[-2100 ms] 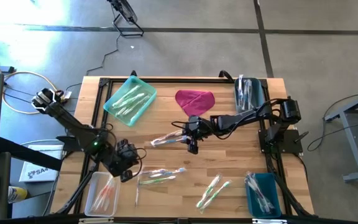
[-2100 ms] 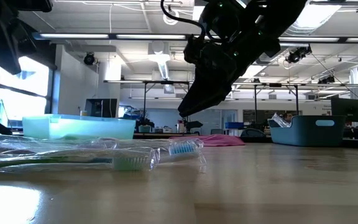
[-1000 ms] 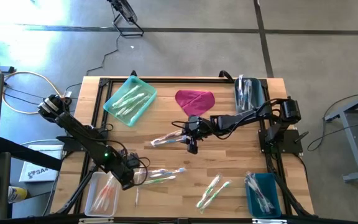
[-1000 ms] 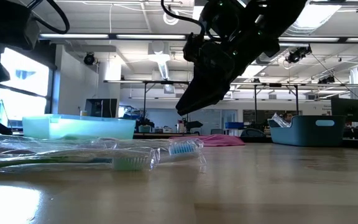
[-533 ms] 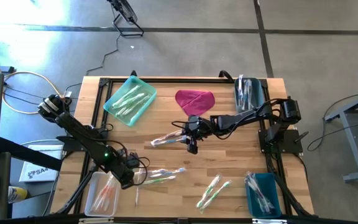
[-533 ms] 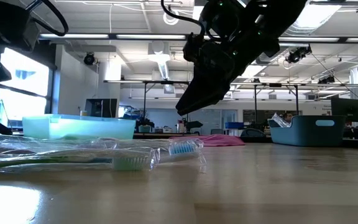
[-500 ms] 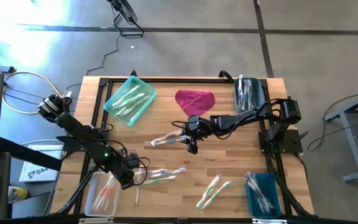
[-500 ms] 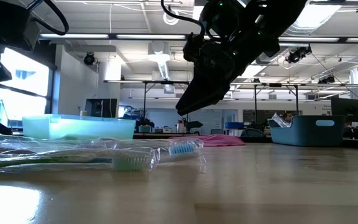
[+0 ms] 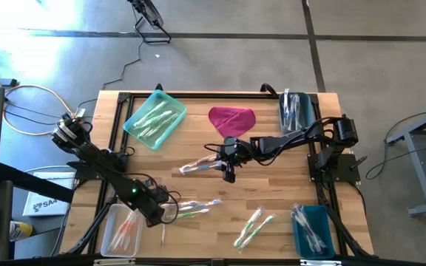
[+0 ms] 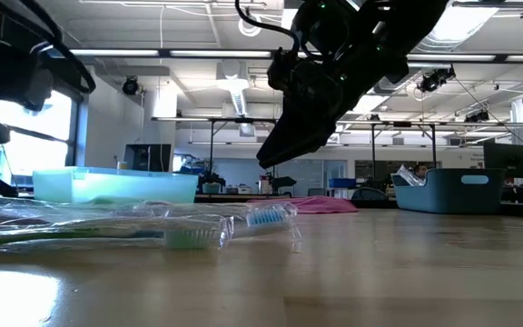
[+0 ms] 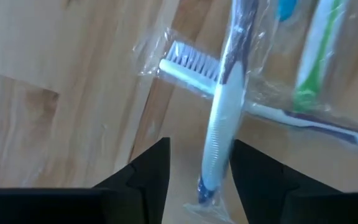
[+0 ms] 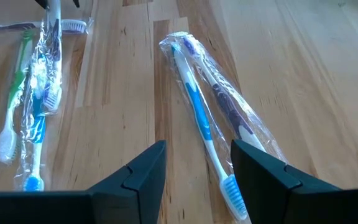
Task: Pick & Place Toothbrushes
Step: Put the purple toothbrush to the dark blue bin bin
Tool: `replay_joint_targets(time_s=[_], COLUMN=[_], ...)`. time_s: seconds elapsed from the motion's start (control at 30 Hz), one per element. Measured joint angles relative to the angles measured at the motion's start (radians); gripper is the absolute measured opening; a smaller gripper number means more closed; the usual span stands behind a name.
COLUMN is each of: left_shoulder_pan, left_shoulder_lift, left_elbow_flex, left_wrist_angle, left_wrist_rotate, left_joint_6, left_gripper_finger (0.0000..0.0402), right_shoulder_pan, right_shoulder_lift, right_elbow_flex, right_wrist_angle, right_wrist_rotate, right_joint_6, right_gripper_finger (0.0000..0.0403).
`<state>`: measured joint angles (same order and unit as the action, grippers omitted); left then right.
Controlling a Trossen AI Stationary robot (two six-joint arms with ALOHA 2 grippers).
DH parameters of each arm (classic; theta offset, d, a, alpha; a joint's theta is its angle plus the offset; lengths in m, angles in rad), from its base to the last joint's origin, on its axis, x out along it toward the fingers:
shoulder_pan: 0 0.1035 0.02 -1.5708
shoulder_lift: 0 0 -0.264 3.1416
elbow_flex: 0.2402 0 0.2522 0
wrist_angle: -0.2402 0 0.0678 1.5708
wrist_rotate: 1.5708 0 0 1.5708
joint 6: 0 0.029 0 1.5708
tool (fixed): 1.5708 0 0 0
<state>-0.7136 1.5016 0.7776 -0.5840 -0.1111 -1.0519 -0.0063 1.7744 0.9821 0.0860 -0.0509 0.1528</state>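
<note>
The toothbrush's white-and-dark handle (image 11: 224,121) lies at a slant near one finger of my left gripper, so I should line the fingers up squarely over the handle's end (image 11: 209,182) before I close them and lift.
Wrapped toothbrushes lie flat on the wooden table. A small bunch (image 9: 192,207) lies near left. My left gripper (image 9: 156,214) points down over its left end, open. Its fingers stand on either side of a white-and-dark handle (image 11: 219,130), and touch cannot be told. A second wrapped pair (image 9: 198,166) lies mid-table, with blue and purple handles (image 12: 207,118). My right gripper (image 9: 226,171) hangs open just right of that pair, above the table, with nothing between its fingers (image 12: 197,146). A third pair (image 9: 254,225) lies near right.
Toothbrushes fill a teal tray (image 9: 154,118) far left, a clear bin (image 9: 120,229) near left, a dark bin (image 9: 294,111) far right and a blue bin (image 9: 313,229) near right. A magenta cloth (image 9: 231,118) lies at the far middle.
My left arm has sunk, bringing its gripper down toward the near-left bunch of toothbrushes. The toothbrushes have stayed where they were.
</note>
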Motion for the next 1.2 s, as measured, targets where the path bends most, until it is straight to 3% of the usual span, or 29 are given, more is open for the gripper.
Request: replay_joint_targets(time_s=[0.47, 0.8, 1.2], left_shoulder_pan=[0.0, 0.0, 0.0], left_shoulder_lift=[0.031, 0.032, 0.033], left_elbow_flex=[0.001, -0.001, -0.002], left_wrist_angle=[0.005, -0.003, -0.003], left_wrist_rotate=[0.025, 0.022, 0.025], left_joint_6=[0.0, 0.0, 0.0], left_gripper_finger=[0.0158, 0.009, 0.0046], right_shoulder_pan=[0.0, 0.0, 0.0], right_shoulder_lift=[0.0, 0.0, 0.0], right_elbow_flex=[0.0, 0.0, 0.0], right_wrist_angle=[0.001, 0.001, 0.001], right_wrist_rotate=[0.0, 0.0, 0.0], right_joint_6=[0.0, 0.0, 0.0], right_gripper_finger=[0.0173, 0.0173, 0.0173])
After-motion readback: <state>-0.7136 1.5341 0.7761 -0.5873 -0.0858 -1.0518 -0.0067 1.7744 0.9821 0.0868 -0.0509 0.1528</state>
